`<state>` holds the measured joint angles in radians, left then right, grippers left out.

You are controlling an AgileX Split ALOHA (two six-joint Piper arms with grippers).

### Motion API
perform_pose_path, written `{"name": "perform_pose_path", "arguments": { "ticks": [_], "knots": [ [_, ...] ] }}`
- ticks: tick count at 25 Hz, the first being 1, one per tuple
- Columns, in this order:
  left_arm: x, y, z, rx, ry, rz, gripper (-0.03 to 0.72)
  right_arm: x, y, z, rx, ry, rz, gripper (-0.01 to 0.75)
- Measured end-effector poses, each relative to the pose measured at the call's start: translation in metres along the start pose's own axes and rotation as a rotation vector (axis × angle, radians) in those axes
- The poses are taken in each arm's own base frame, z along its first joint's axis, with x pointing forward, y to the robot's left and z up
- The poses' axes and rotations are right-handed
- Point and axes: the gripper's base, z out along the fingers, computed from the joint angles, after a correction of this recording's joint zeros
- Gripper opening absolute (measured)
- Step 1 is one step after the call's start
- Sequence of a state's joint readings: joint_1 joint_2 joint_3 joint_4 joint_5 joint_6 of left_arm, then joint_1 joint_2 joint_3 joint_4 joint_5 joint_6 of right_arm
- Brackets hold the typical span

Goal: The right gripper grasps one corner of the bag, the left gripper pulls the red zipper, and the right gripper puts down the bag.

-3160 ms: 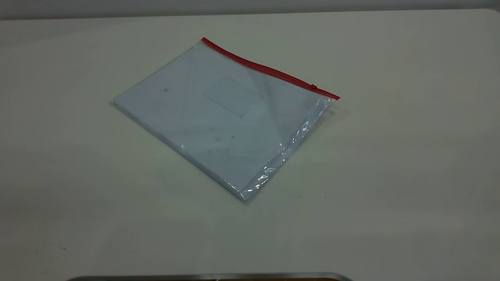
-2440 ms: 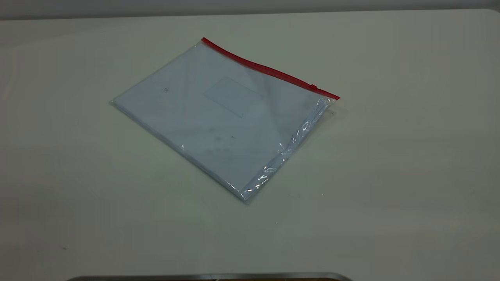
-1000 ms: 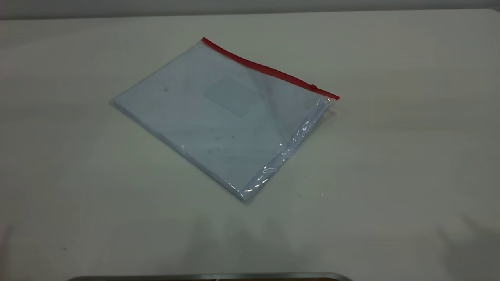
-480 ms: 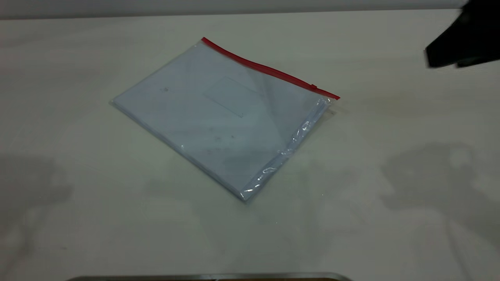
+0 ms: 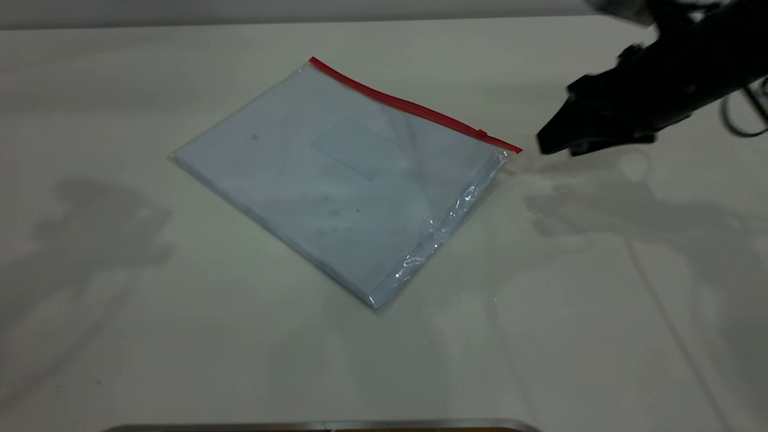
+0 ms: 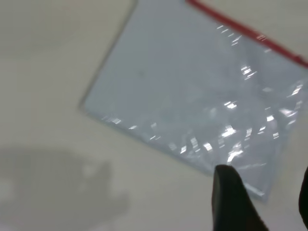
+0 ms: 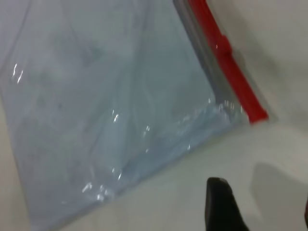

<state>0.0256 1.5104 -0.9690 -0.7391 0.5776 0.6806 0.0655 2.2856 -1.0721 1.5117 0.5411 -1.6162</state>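
My right gripper should grab the corner [image 5: 508,152] next to the tab and turn the bag, since it lies crooked with its slider tab [image 5: 482,133] far from my left gripper.
The bag [image 5: 336,180] lies flat on the table, a clear pouch with white paper inside. The red zipper [image 5: 414,108] runs along its far edge, with the slider tab [image 5: 481,133] near the right end. My right gripper [image 5: 558,145] hovers open and empty just right of the bag's right corner [image 5: 517,150]. In the right wrist view the zipper [image 7: 226,62] and that corner [image 7: 257,115] lie ahead of the open gripper [image 7: 262,204]. My left gripper [image 6: 267,195] is open and empty off to the near left, clear of the bag; the exterior view shows only its shadow.
The pale table [image 5: 180,336] spreads around the bag. Arm shadows fall on it at the left [image 5: 102,222] and right [image 5: 630,210]. A metal rim [image 5: 324,425] runs along the front edge. The right arm's cable loop [image 5: 744,114] hangs at the far right.
The right arm has come in from the upper right and dropped toward the bag's right corner. Shadows of both arms have grown on the table. The bag has not moved.
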Motion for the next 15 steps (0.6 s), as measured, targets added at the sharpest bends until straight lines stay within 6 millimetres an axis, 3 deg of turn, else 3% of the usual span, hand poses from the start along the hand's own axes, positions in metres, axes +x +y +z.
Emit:
{"name": "perform_pose_path", "arguments": {
  "ticks": [4,8,15],
  "knots": [
    [-0.002,-0.001,0.005,0.035,-0.019,-0.005,0.405,-0.006,-0.02,0.027,-0.099,0.01,-0.021,0.45],
    [-0.003,-0.001,0.005,0.041,-0.028,-0.003,0.405,-0.01,-0.031,0.038,-0.189,-0.007,-0.009,0.45],
    [-0.004,-0.001,0.005,0.037,-0.036,-0.003,0.405,-0.009,-0.032,0.057,-0.357,-0.053,0.064,0.45]
  ]
}}
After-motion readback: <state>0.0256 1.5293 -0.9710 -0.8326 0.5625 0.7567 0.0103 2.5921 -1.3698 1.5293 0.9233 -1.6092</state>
